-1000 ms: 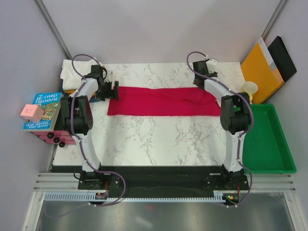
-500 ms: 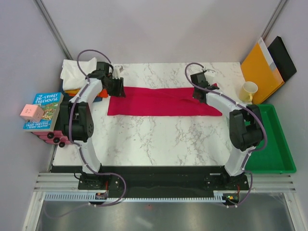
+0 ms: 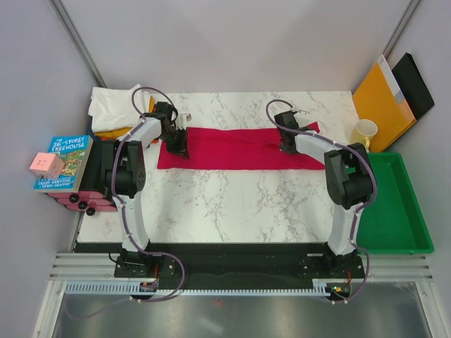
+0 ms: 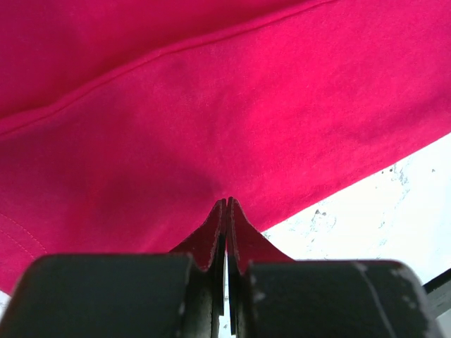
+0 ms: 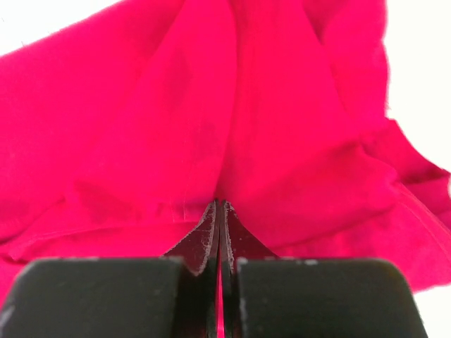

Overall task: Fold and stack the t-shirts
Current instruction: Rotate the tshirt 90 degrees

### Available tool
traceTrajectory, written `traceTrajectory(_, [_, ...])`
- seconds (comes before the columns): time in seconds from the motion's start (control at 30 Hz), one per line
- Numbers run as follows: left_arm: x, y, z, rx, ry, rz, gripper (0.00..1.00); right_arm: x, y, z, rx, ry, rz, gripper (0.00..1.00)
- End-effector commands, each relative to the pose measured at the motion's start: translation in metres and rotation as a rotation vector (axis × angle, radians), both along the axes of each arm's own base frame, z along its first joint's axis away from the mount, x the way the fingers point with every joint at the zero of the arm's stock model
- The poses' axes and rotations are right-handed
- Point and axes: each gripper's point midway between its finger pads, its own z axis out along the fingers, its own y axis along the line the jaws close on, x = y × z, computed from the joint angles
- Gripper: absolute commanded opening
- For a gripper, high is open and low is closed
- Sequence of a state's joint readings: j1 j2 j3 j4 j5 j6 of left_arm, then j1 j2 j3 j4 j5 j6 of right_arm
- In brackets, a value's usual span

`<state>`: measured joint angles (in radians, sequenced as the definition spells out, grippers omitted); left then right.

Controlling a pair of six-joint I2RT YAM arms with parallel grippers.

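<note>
My left gripper should take the t-shirt's far edge [image 3: 194, 129] by the books and swing that end toward me, since the crimson red t-shirt [image 3: 225, 150] lies straight across the table.
The crimson red t-shirt [image 3: 236, 149] lies folded into a long strip across the back of the marble table [image 3: 232, 204]. My left gripper [image 3: 181, 146] is over its left end, and the left wrist view shows the jaws shut on nothing, with the red cloth [image 4: 211, 105] lying flat beneath the tips [image 4: 227, 201]. My right gripper [image 3: 285, 145] is on the strip's right part, jaws shut [image 5: 220, 203] with red fabric [image 5: 176, 105] caught between them. Other t-shirts, white [image 3: 113, 104] over orange [image 3: 111, 132], are piled at the back left corner.
Books [image 3: 65, 163] with a pink cube [image 3: 46, 165] on top stand off the table's left edge. A green tray [image 3: 392, 204] lies to the right. A cream cup [image 3: 366, 130], an orange envelope [image 3: 382, 97] and a black folder [image 3: 416, 83] stand at the back right.
My left gripper went from open to shut. The left one came a little to the right and toward the front over the shirt's left end. The right one slid left, and the shirt's right corner has bunched up.
</note>
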<state>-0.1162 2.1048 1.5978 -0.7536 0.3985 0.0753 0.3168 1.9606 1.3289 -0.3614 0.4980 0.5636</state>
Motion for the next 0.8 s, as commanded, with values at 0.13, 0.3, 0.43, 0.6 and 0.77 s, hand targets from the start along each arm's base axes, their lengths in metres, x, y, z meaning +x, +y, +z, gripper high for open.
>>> traceTrajectory(0.13, [-0.001,-0.001,-0.003,-0.001,0.018,-0.019,0.02,0.041,0.011,0.023,0.019,-0.089,-0.007,0.00])
traceTrajectory(0.3, [-0.005,-0.001,-0.008,-0.002,0.034,-0.020,0.02,0.064,0.019,0.027,0.028,-0.126,0.010,0.00])
traceTrajectory(0.43, [-0.005,-0.001,-0.009,-0.002,0.038,-0.017,0.02,0.093,0.029,0.023,0.035,-0.131,0.041,0.00])
traceTrajectory(0.6, [0.000,0.003,-0.007,0.023,0.019,-0.018,0.07,0.122,0.032,-0.007,0.071,-0.067,0.060,0.00])
traceTrajectory(0.77, [0.009,-0.002,0.021,-0.013,-0.080,-0.036,0.31,0.142,0.042,0.084,0.141,-0.349,0.090,0.33])
